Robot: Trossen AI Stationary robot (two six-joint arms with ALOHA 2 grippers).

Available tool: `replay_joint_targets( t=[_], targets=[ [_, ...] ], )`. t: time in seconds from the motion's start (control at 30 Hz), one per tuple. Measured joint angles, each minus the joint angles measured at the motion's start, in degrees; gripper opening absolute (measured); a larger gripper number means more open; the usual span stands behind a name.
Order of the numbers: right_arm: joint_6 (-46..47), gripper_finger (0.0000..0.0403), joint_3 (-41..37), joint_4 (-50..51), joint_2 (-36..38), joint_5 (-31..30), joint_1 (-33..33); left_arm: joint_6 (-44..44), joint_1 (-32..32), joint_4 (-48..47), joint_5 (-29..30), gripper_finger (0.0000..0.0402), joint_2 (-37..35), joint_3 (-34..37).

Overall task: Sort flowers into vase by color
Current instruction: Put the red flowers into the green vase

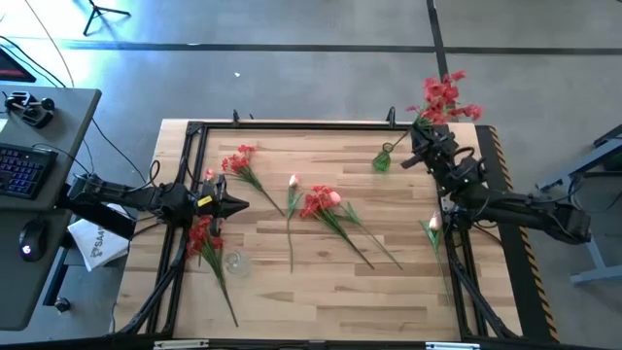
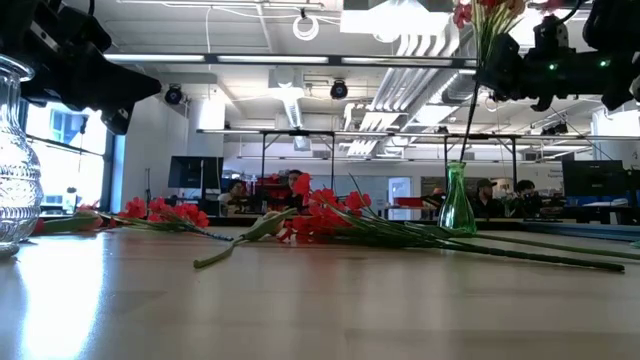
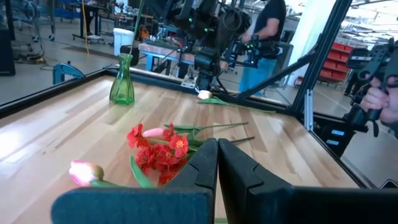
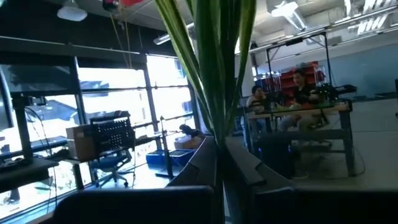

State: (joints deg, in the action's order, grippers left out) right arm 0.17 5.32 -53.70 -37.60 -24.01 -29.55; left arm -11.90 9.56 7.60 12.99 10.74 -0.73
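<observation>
The red flower's stem [image 2: 467,130] is pointing down into the green vase's opening [image 2: 457,165], so the robot's right gripper should go on lowering the flower until the stem stands inside, and then let go.
My right gripper [image 1: 416,144] is raised over the table's far right corner, shut on a red-blossomed flower [image 1: 445,97] in the small green vase [image 1: 381,160]. My left gripper [image 1: 236,205] is shut on nothing, level above the table's left side. Loose flowers lie flat on the wood: a red one [image 1: 239,160], a pink bud [image 1: 293,181], a red and pink bunch [image 1: 321,200], a red one [image 1: 199,235] beside the left gripper, and a pink bud [image 1: 434,224] near the right edge. A clear glass vase [image 1: 233,263] stands near the left front. My right gripper pinches the red flower's green stem and leaves [image 4: 217,124] between its two fingers, which come level from the table's right and lie across the stem. The flower stands upright, its stem set in the green vase, blossoms above the fingers. Its lower end [image 2: 463,150] reaches down into the green vase [image 2: 458,165].
A black frame rail [image 1: 292,124] runs around the table. A desk with a keyboard [image 1: 24,165] stands left of it. People sit and stand in the room behind [image 3: 264,37]. Bare wood lies along the near edge [image 1: 340,301].
</observation>
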Motion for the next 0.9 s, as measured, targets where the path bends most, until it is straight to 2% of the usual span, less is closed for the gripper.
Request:
replay_joint_targets(
  t=[0.53, 0.63, 0.83, 0.9],
  targets=[
    [-0.12, 0.0007, 0.07, -1.93, -8.63, 0.0, -0.23, -0.48, 0.0, 0.06, 0.03, 0.0, 0.0, 0.0],
    [-0.12, 0.0038, 0.15, -1.9, -9.89, -0.02, -0.23, -0.48, 0.0, 0.06, 0.68, 0.0, 0.0, 0.0],
    [1.11, 0.0146, 0.34, -1.4, -11.58, -2.06, -0.23, -0.44, 0.0, 0.2, 1.23, 0.0, -0.02, 0.0],
    [1.38, 0.0184, 1.92, 3.25, -11.41, -2.49, -0.23, -0.41, 0.0, 0.44, 1.27, 0.0, -0.02, 0.0]
  ],
)
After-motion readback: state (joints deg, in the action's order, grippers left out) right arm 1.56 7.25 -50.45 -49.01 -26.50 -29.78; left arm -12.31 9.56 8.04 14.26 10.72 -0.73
